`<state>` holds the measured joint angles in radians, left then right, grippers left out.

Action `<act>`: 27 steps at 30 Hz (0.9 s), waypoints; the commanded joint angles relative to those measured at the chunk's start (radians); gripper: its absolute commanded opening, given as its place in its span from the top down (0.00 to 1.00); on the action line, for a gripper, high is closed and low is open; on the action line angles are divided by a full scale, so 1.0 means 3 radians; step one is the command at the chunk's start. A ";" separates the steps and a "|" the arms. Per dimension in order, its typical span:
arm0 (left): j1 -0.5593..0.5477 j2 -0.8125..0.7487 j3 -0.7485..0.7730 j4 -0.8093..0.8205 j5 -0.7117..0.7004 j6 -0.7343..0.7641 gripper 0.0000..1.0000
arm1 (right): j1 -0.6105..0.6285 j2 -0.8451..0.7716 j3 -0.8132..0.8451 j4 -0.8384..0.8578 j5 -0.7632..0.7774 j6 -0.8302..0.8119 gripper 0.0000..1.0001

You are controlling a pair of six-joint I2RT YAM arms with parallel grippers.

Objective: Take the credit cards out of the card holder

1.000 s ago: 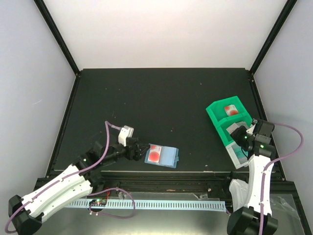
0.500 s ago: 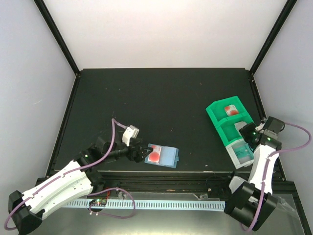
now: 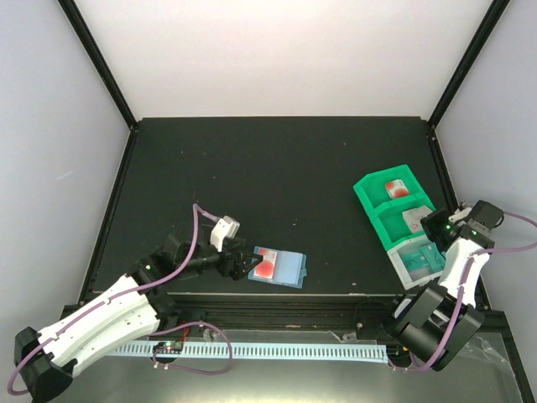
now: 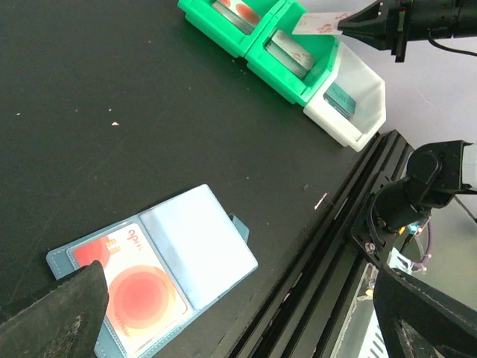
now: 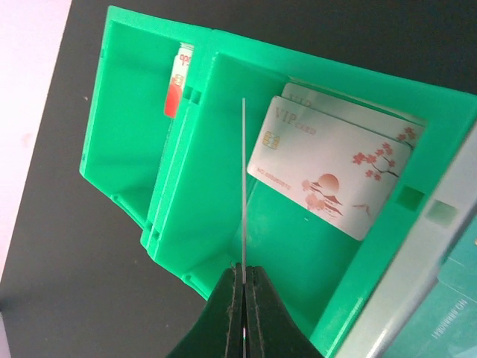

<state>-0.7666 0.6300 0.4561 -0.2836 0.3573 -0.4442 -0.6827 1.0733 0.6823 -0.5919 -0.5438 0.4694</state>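
I can see the pale card [image 5: 244, 179] hanging edge-on over the middle compartment [image 3: 392, 224] with the blossom prints, so I should keep lowering it with my right gripper until it dips inside, then let go.
The light-blue card holder [image 3: 284, 269] lies open near the table's front edge. Its left panel holds a white credit card with a red blotch [image 4: 138, 287]; the right panel [image 4: 197, 242] shows no card. My left gripper [image 3: 242, 267] is open at the holder's left end, its fingers [image 4: 63, 317] wide apart in the left wrist view. My right gripper [image 5: 244, 270] is shut on a thin pale card [image 5: 244, 179], seen edge-on, over the green tray's middle compartment. The top view places this gripper [image 3: 434, 225] there too.
The green tray [image 3: 366, 186] stands at the right. Its far compartment holds a red-blotched card [image 3: 394, 188], and the middle one holds pale cards with blossom prints [image 5: 328, 164]. A white bin [image 3: 401, 267] joined to it holds a teal card [image 3: 424, 259]. A black rail [image 4: 350, 224] runs along the table's front edge.
My right wrist has swung outward to the right, and its gripper has moved right, to the right edge of the middle compartment. My left gripper has moved right, up to the holder.
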 commanded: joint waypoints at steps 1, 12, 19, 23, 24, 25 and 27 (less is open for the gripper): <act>0.0027 0.0021 0.0123 0.0025 0.0056 0.0085 0.01 | -0.0021 0.0115 0.0063 0.0219 -0.0245 -0.0065 0.99; 0.0055 0.0012 0.0126 0.0028 0.0041 0.0095 0.01 | -0.0028 0.0529 0.0130 0.0455 -0.0303 0.0038 0.99; 0.0065 0.0001 0.0101 0.0026 -0.0033 0.0094 0.01 | -0.0028 0.0674 0.0088 0.0574 -0.0313 0.0054 0.98; 0.0070 -0.0021 0.0096 0.0025 -0.0044 0.0095 0.01 | -0.0037 0.0767 0.0110 0.0561 -0.0294 0.0036 0.96; 0.0070 -0.0028 0.0091 0.0025 -0.0052 0.0092 0.01 | -0.0042 0.0784 0.0120 0.0542 -0.0272 0.0029 0.96; 0.0075 -0.0031 0.0091 0.0028 -0.0059 0.0091 0.01 | -0.0052 0.0784 0.0123 0.0534 -0.0245 0.0030 0.96; 0.0075 -0.0042 0.0086 0.0025 -0.0058 0.0091 0.01 | -0.0066 0.0779 0.0121 0.0531 -0.0180 0.0046 0.95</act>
<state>-0.7517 0.6342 0.4561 -0.2836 0.3565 -0.4366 -0.6884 1.3071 0.6933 -0.4442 -0.6144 0.4805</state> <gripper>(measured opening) 0.990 0.044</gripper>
